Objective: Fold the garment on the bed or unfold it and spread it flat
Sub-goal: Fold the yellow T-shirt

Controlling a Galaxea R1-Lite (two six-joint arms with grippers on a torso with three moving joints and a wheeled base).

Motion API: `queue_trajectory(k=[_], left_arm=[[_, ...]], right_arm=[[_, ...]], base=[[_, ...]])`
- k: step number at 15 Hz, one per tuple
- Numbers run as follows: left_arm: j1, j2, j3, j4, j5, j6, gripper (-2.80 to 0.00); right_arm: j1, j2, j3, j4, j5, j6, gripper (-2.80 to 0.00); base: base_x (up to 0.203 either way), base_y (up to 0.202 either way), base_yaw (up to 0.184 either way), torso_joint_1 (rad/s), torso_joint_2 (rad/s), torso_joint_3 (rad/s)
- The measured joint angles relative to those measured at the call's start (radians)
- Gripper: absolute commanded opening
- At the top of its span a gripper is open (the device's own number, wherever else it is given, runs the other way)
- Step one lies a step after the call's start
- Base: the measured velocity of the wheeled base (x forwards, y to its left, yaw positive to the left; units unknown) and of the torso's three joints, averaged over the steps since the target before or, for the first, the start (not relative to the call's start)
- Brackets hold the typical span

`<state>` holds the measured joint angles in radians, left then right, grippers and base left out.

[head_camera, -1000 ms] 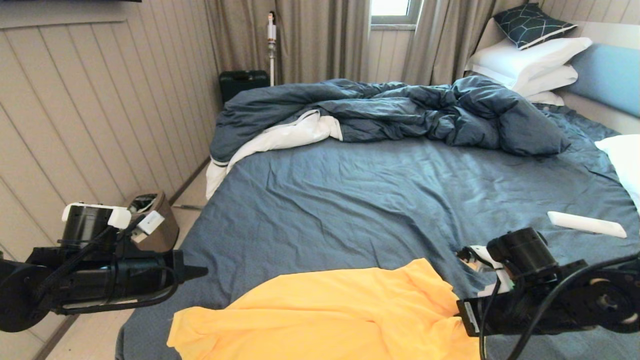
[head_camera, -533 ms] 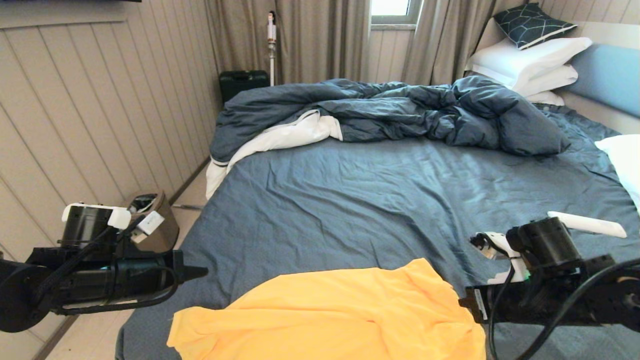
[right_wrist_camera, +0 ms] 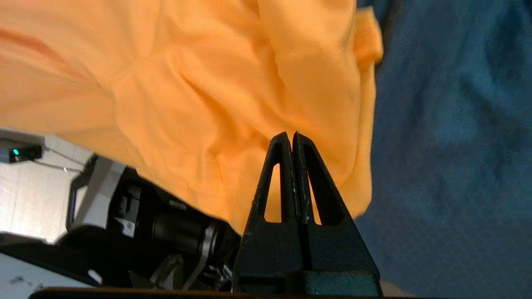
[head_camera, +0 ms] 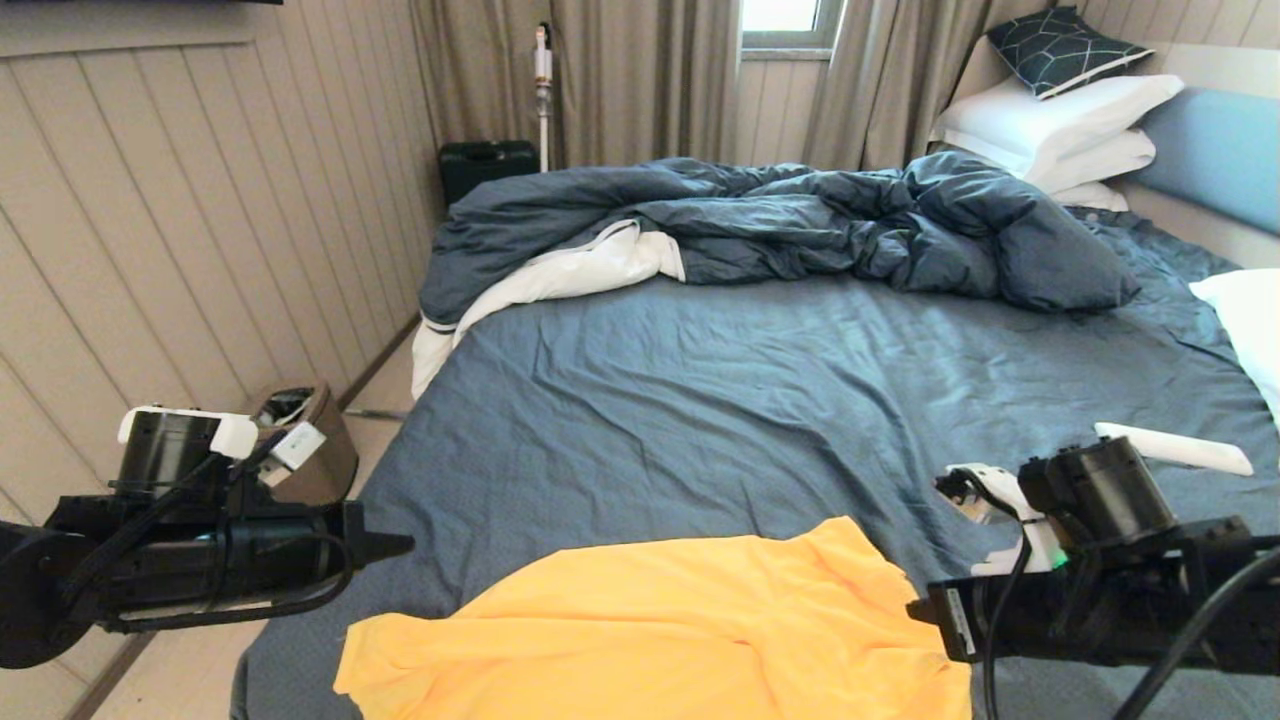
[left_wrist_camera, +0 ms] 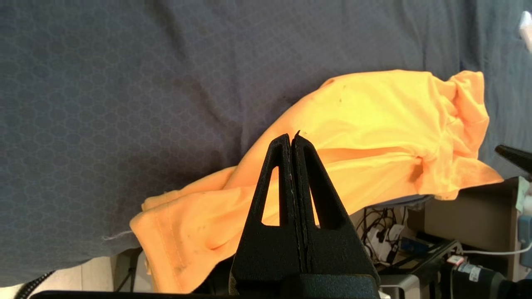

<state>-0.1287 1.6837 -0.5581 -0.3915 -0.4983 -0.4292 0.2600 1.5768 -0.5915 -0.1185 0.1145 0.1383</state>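
The garment's rumpled end [head_camera: 926,658] has my right gripper's closed fingers above it, so my right gripper should move back, open wide and reach farther over the garment's folds [head_camera: 846,625].
The yellow-orange garment [head_camera: 660,630] lies rumpled at the near edge of the bed [head_camera: 760,400], partly hanging over it. My left gripper [head_camera: 405,545] hovers off the bed's left side, just left of the garment, pointing right. In the left wrist view the left gripper [left_wrist_camera: 291,137] is shut and empty, with the garment [left_wrist_camera: 374,120] beyond it. My right gripper [head_camera: 915,610] is at the garment's right edge, pointing left. In the right wrist view the right gripper [right_wrist_camera: 291,135] is shut, its tips hovering above the garment [right_wrist_camera: 199,95], with no fabric seen between them.
A dark blue duvet [head_camera: 800,220] with white lining is bunched at the far side. White pillows [head_camera: 1060,120] are stacked by the headboard [head_camera: 1215,150]. A white slim object [head_camera: 1170,447] lies on the sheet behind the right arm. A bin [head_camera: 310,440] stands on the floor by the wall.
The right arm has drawn back to the right and risen a little, uncovering the garment's right edge. The left arm has barely shifted.
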Motion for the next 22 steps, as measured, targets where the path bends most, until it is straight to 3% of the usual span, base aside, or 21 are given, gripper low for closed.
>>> queue_trajectory(k=[6,17,22], left_arm=[[0.0,-0.067,-0.027,0.099,0.005,-0.014,-2.8],[0.0,-0.082,-0.025,0.096,0.005,-0.013,-2.8],[0.0,-0.078,-0.032,0.102,0.005,-0.015,-2.8]], right_arm=[[-0.043,0.018,-0.037,0.004,0.095,0.03,-2.8],[-0.011,0.021,0.138,0.006,0.092,0.013,-2.8],[-0.078,-0.021,0.128,0.006,0.091,-0.029,-2.8]], base=[[0.0,0.0,0.0,0.0,0.0,0.0],[0.0,0.0,0.0,0.0,0.0,0.0],[0.0,0.0,0.0,0.0,0.0,0.0]])
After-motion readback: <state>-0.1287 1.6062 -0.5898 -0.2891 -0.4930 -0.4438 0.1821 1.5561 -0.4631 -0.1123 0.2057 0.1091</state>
